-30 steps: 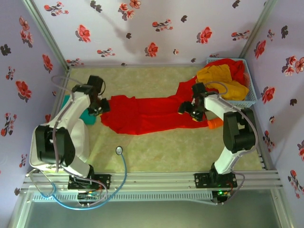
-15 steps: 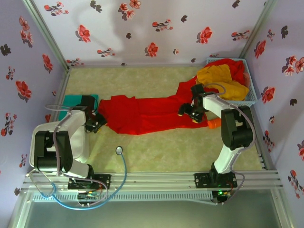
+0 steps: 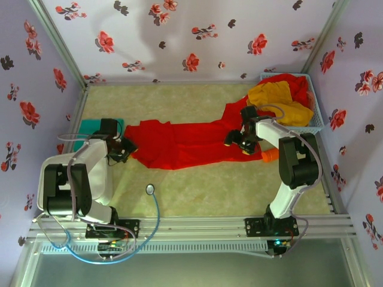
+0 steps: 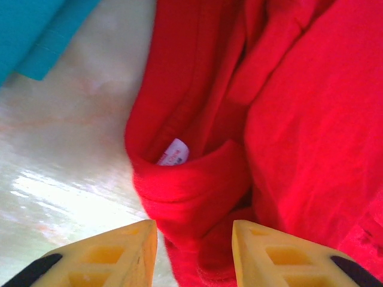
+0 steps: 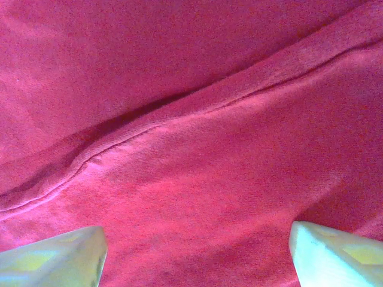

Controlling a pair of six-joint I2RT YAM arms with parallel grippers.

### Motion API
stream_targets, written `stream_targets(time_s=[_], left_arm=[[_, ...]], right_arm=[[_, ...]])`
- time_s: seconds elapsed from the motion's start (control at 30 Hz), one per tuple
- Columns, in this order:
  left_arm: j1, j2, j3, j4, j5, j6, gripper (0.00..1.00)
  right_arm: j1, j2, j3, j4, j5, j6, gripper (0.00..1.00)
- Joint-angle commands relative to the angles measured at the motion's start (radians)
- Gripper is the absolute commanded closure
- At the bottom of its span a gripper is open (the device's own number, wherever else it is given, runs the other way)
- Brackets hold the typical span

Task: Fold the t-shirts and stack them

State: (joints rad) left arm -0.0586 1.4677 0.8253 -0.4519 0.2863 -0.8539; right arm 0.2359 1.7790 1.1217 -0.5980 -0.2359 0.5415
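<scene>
I should grip the red t-shirt's end (image 3: 135,142) again with my left gripper and make it straight before folding, because the collar edge (image 4: 188,179) by the white label is curled into a bunched fold.
A bright red t-shirt (image 3: 179,143) lies stretched across the middle of the table, running up toward the basket. Its collar with a white label (image 4: 173,152) sits just ahead of my left gripper (image 3: 124,149), which is open at the shirt's left end with a red fold between its yellow fingertips (image 4: 128,248). My right gripper (image 3: 238,142) hangs open over the shirt's right part, red cloth (image 5: 191,149) spread under it with a seam running across. A teal-green shirt (image 3: 90,127) lies folded at the far left. A mustard-yellow shirt (image 3: 275,95) and more red cloth fill the basket.
The pale blue mesh basket (image 3: 315,119) stands at the back right corner. An orange object (image 3: 270,156) lies by the right arm. A blue stethoscope (image 3: 150,189) loops over the front of the table. Flowered walls close in three sides.
My left gripper came forward and down from the shirt's upper left edge to its left end, then edged slightly right. The shirt's left edge shifted a little. The right gripper barely moved.
</scene>
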Motion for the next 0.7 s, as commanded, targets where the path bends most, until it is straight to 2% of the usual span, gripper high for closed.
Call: stream_targets(time_s=[0.0, 0.3, 0.5, 0.6, 0.67], left_arm=[[-0.025, 0.018, 0.0, 0.06, 0.063, -0.045, 0.63], [-0.091, 0.111, 0.082, 0.091, 0.065, -0.063, 0.65], [-0.101, 0.169, 0.155, 0.086, 0.064, -0.053, 0.87], [-0.11, 0.186, 0.197, 0.058, 0.05, -0.043, 0.87], [-0.119, 0.204, 0.233, 0.038, 0.035, -0.033, 0.82]], right_arm=[[0.003, 0.021, -0.009, -0.002, 0.011, -0.004, 0.2], [0.003, 0.013, -0.02, 0.001, 0.009, -0.003, 0.21], [0.003, 0.011, -0.026, 0.002, 0.006, 0.0, 0.21], [0.003, 0.004, -0.031, 0.003, 0.01, -0.001, 0.21], [0.002, 0.006, -0.031, 0.006, 0.007, 0.0, 0.22]])
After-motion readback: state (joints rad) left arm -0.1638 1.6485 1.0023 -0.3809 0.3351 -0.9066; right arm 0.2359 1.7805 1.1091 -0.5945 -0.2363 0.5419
